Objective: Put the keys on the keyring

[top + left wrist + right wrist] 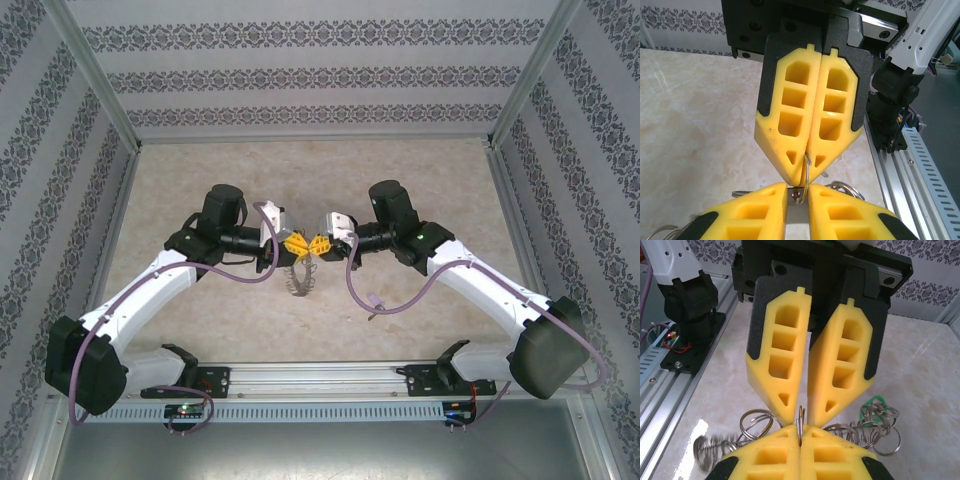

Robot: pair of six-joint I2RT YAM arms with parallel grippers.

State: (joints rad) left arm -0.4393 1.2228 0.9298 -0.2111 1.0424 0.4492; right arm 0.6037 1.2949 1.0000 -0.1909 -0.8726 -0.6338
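The purple-tagged key [375, 303] is on my right gripper's side. My left gripper should take the keyring's loop [801, 418] from my right gripper, so that my right gripper is free to get the key.
Both grippers meet tip to tip above the middle of the table. My right gripper [318, 245] [800, 430] is shut on a thin wire loop of the keyring [801, 415], which stands up from its fingertips. Opposite it, my left gripper [296, 244] [798, 187] is shut on a flat silvery key [799, 215]. The loop [807, 167] reaches the hole at the flat keyring's end. The rest of the keyring [300, 280] hangs below as a grey tangle of rings [875, 432]. A green key head [875, 401] shows among those rings.
The marble-look table [420, 170] is bounded by patterned walls. An aluminium rail [320, 378] [910, 165] runs along the near edge behind the arm bases. A purple cable [375, 300] runs along the right arm and loops in the air near its wrist.
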